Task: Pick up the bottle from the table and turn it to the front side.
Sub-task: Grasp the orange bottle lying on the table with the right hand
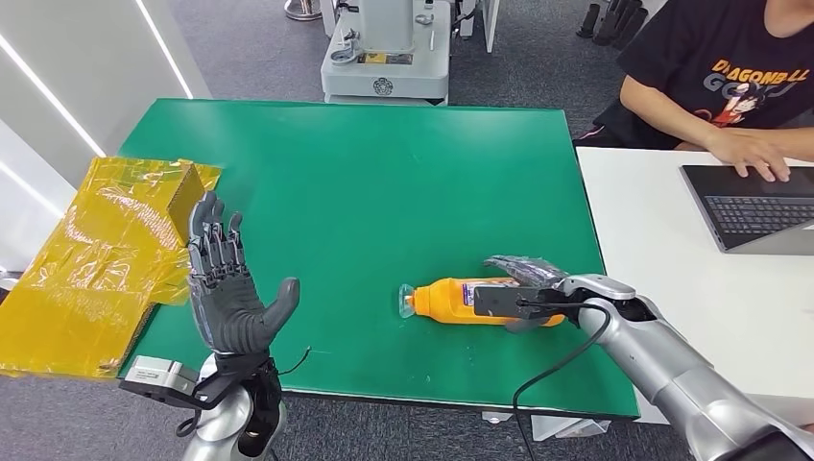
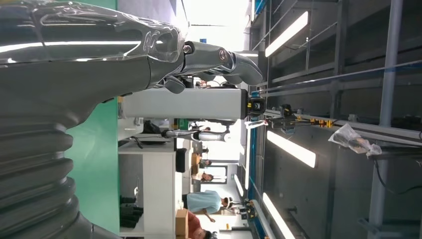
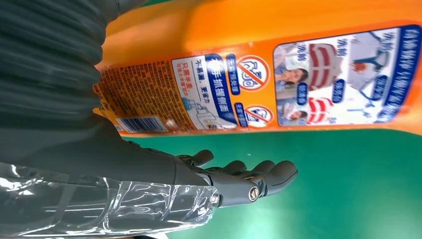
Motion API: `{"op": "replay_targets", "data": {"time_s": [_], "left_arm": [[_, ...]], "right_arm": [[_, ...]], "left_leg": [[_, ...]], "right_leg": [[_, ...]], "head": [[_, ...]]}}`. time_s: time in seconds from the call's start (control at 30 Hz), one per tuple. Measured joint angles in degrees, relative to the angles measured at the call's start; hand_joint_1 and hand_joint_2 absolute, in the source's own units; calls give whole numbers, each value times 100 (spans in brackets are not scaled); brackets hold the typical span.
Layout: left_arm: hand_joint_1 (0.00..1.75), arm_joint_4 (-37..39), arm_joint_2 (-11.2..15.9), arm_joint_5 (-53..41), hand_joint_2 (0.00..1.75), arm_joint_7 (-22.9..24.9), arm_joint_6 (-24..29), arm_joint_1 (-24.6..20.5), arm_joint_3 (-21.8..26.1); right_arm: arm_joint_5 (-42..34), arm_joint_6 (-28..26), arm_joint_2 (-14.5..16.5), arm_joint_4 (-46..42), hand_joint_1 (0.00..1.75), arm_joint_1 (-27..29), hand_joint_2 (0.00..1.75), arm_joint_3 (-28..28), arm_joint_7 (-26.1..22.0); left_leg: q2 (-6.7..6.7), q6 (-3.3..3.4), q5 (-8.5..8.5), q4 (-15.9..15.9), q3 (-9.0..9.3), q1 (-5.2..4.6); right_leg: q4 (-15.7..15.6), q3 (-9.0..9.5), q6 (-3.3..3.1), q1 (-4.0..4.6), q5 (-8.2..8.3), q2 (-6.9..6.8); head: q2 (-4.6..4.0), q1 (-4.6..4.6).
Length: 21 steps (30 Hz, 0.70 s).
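The orange bottle shows small purple-and-white print now. A hidden blue-and-red front label should come into view when I turn the bottle.
An orange bottle lies on its side on the green table, near the front edge, with its clear cap pointing left. My right hand is at the bottle's base end, wrapped in clear film. In the right wrist view the bottle's label with a barcode and pictures faces the camera. The dark fingers reach out alongside it, with a strip of green between them and the bottle. My left hand is raised at the table's front left, fingers pointing up, spread and holding nothing. The left wrist view also shows it.
Crumpled yellow plastic and a small box lie on the table's left side. A person sits at a white table on the right, one hand on a laptop. A grey machine base stands beyond the far edge.
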Motion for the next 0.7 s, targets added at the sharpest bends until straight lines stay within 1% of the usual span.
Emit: {"op": "replay_targets", "data": {"time_s": [0.17,0.4,0.6,0.63,0.7], "left_arm": [[0,10,-2,2,175,4,14,-2,0],[0,13,-7,-51,175,19,-20,9,0],[0,38,-16,-94,175,20,-45,9,2],[0,40,-17,-96,175,20,-46,9,2],[0,43,-17,-98,175,20,-47,9,2]], "right_arm": [[38,-67,29,290,0,-112,175,137,62],[149,-178,27,485,0,-196,175,270,318],[189,-204,27,642,0,-228,175,336,353],[190,-205,27,662,2,-228,175,345,353],[193,-227,27,704,89,-228,175,360,350]], "left_leg": [[0,0,0,0,0,0],[1,0,0,1,2,0],[0,0,0,2,2,0],[0,0,0,2,2,0],[0,0,0,2,2,0]], "right_leg": [[0,0,0,0,0,0],[-1,1,0,0,0,0],[-1,4,0,0,0,-1],[-1,4,0,0,0,-1],[-1,4,0,0,0,-1]], "head": [[0,0],[0,1],[0,1],[0,1],[0,0]]}}
